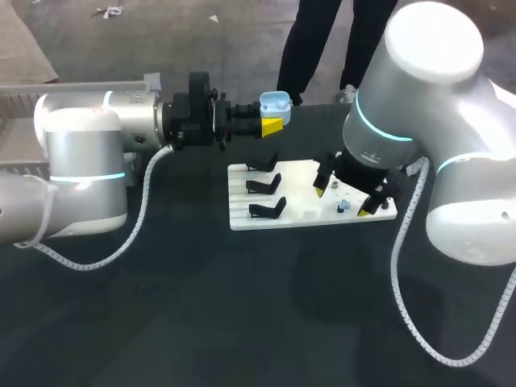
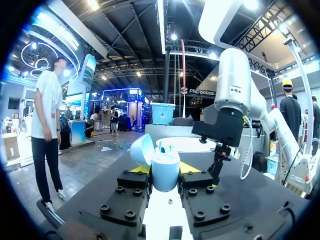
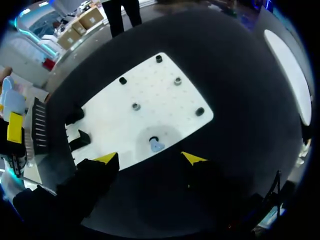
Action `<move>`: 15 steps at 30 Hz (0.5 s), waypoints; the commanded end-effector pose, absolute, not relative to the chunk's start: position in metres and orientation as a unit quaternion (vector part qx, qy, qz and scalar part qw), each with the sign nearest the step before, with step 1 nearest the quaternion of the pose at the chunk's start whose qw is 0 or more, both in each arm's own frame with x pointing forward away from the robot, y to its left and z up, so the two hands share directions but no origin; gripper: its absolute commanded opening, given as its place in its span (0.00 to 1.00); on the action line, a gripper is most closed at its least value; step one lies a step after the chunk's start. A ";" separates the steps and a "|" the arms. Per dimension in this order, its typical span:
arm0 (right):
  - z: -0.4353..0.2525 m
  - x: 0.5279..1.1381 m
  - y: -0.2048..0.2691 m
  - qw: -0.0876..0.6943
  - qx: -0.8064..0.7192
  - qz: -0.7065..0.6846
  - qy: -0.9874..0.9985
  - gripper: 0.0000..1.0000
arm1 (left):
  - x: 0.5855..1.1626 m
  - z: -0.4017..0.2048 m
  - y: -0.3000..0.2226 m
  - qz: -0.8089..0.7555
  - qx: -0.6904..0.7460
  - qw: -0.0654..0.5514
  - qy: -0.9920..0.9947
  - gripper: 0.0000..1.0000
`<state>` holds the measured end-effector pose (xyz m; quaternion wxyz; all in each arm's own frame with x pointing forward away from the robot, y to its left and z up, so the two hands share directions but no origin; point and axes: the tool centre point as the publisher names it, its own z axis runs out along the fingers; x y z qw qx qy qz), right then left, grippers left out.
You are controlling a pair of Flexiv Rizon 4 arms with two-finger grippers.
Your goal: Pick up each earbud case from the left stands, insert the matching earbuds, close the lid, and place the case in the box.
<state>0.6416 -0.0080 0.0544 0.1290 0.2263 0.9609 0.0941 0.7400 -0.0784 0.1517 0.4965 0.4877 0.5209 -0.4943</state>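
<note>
My gripper will find the blue earbud's mate already sitting inside the light blue earbud case [image 1: 275,106], because every other peg [image 3: 136,106] around the blue earbud is empty.
My left gripper [image 1: 272,126] is shut on a light blue earbud case [image 1: 274,103], holding it in the air behind the white board [image 1: 302,218]. The case [image 2: 165,170] sits upright between the fingers with its lid [image 2: 141,149] swung open. My right gripper [image 1: 343,201] hangs open just above the board's right part. Its yellow tips straddle a small blue earbud [image 3: 156,145] on a peg without touching it; my right gripper [image 3: 150,158] is directly over it. The same earbud [image 1: 343,206] shows between the tips in the head view.
Three empty black stands [image 1: 264,186] line the board's left side. Several small dark pegs [image 3: 135,106] dot the white board [image 3: 160,85] ahead of the right gripper. A pale grey box-like tray [image 1: 81,87] lies at the far left behind my left arm.
</note>
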 end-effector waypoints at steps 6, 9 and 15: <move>0.042 0.638 -0.010 0.131 0.226 0.098 0.960 0.74 | 0.739 0.151 -0.079 -0.493 0.486 0.500 0.520 0.00; 0.038 0.638 -0.011 0.130 0.222 0.098 0.961 0.73 | 0.739 0.151 -0.079 -0.493 0.486 0.500 0.520 0.00; 0.034 0.640 -0.016 0.130 0.222 0.099 0.961 0.58 | 0.739 0.151 -0.079 -0.493 0.486 0.500 0.520 0.00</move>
